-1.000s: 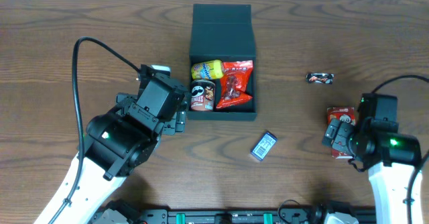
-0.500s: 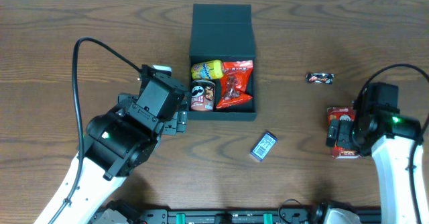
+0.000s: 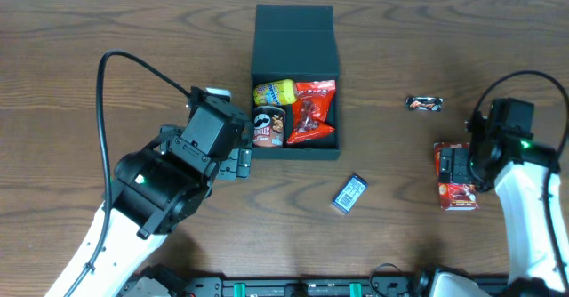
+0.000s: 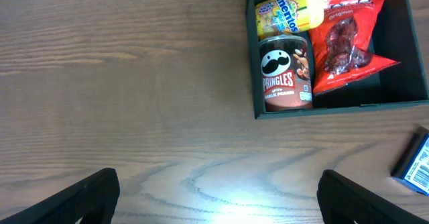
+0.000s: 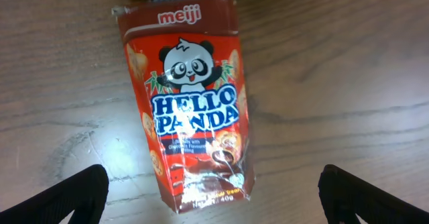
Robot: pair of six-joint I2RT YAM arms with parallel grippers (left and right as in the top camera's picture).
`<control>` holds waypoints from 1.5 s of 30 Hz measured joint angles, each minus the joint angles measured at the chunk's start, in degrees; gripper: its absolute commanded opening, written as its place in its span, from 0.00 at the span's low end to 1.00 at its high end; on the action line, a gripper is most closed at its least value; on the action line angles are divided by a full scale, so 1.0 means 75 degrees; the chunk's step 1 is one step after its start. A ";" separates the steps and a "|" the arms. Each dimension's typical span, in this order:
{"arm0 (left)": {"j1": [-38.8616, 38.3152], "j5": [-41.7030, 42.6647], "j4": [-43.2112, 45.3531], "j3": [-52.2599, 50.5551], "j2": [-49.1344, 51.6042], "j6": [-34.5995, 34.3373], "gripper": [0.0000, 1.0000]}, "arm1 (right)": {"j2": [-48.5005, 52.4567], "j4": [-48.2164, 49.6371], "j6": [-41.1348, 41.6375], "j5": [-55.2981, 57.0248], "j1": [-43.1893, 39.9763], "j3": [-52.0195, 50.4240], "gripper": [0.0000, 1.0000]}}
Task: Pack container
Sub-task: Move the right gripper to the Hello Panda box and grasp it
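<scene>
My right gripper should go on down, with the red Hello Panda box's narrow width (image 5: 194, 113) between my open fingers, until they straddle its long sides (image 5: 245, 117), before it closes.
The dark teal-black box (image 3: 295, 55) stands open at the table's middle back, its lid flap folded back. It holds a yellow Mentos pack (image 3: 274, 92), a Pringles can (image 3: 268, 126) and a red snack bag (image 3: 312, 112); they also show in the left wrist view (image 4: 286, 71). My left gripper (image 3: 233, 164) is open and empty over bare wood, left of the box's front corner. My right gripper (image 3: 453, 165) is open above a red Hello Panda box (image 5: 191, 110) lying flat on the table, fingers wide on either side, not touching it.
A small blue packet (image 3: 349, 193) lies in front of the box; its edge also shows in the left wrist view (image 4: 414, 161). A dark candy bar (image 3: 424, 104) lies at the right, behind the Hello Panda box (image 3: 456, 193).
My right arm has moved back and up the table, bringing the gripper over the Hello Panda box. The left arm has barely moved.
</scene>
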 measured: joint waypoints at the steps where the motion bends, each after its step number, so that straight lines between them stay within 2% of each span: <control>1: 0.0000 0.0000 0.0000 0.0000 0.0000 0.0003 0.95 | 0.0102 0.0044 -0.0020 -0.0003 0.0000 0.0000 0.99; 20: 0.0000 0.0023 -0.0003 -0.0003 0.0000 0.0003 0.95 | 0.2002 0.0699 0.0041 -0.0061 0.0000 0.0003 0.99; 43: 0.0000 0.0023 -0.0003 0.0000 0.0000 0.0000 0.95 | 0.2200 0.0941 0.0067 -0.0090 0.0000 -0.0003 0.99; 45: 0.0000 0.0020 -0.0003 0.0000 0.0000 0.0003 0.95 | 0.2203 0.0953 0.0105 -0.0090 0.0000 -0.0003 0.96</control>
